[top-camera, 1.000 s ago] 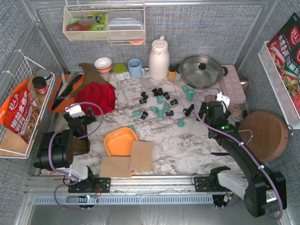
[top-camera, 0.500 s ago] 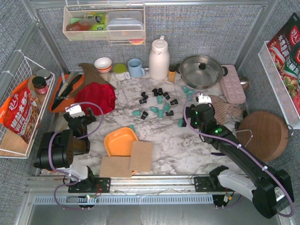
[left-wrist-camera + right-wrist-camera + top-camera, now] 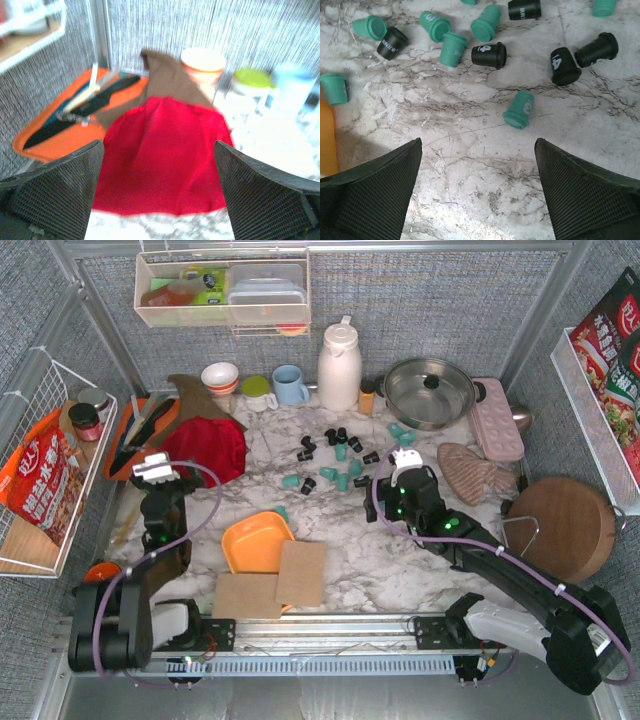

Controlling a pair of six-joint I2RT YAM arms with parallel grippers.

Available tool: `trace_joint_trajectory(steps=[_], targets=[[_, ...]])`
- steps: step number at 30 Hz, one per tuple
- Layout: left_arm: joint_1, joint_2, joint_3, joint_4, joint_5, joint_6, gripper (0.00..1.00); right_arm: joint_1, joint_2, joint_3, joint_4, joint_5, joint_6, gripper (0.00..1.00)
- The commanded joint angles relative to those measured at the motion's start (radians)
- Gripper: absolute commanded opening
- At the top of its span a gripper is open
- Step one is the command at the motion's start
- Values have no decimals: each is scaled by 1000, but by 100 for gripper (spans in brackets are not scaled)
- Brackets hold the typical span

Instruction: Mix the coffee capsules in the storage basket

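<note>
A brown mat [image 3: 300, 573] lies over part of the storage basket, and the mat's edge is free over marble. My right gripper keeps going toward that edge [image 3: 322, 557] until it closes there.
Several black and teal-green coffee capsules [image 3: 340, 458] lie scattered on the marble table, outside the storage basket [image 3: 256, 540], a shallow orange tray that holds nothing visible. My right gripper [image 3: 392, 490] hangs open over the right edge of the scatter. In the right wrist view its open gripper [image 3: 478, 145] stands over bare marble, just short of a teal capsule [image 3: 520, 110]. Black capsules [image 3: 490, 55] lie beyond, and the basket's rim [image 3: 326, 137] shows at far left. My left gripper [image 3: 158, 482] is open and empty, left of the basket. In its wrist view the gripper [image 3: 159, 147] faces a red cloth [image 3: 160, 160].
Two brown square mats [image 3: 270, 580] overlap the basket's near edge. A darker orange tray with utensils [image 3: 130, 440] and the red cloth [image 3: 205, 445] lie at left. At the back stand a bowl [image 3: 220, 375], blue mug [image 3: 290, 385], white thermos [image 3: 339, 365] and lidded pot [image 3: 430, 390]. A beige cloth [image 3: 475, 465] and round wooden board [image 3: 560, 525] sit at right.
My right arm has swung left, from beside the beige cloth to the edge of the capsules. My left arm has risen, with little sideways movement. Both grippers stayed open.
</note>
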Motion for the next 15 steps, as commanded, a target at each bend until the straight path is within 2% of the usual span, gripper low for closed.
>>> trace_joint_trajectory(steps=[1,5,8,10,13,15], targets=[[-8,-162,136,-404,-81,-219,99,22,12,36,22,-77,-53,99],[-9,-213,330,-747,-98,-327,99,46,15,48,22,-119,-83,99],[-6,-222,447,-937,-32,-280,99,66,15,50,30,-119,-108,99],[-6,-236,471,-960,13,-273,99,78,12,51,33,-121,-121,99],[-7,-246,454,-882,264,-185,99,95,5,49,42,-139,-124,99],[-10,-227,442,-852,382,-192,99,111,4,43,48,-156,-123,99]])
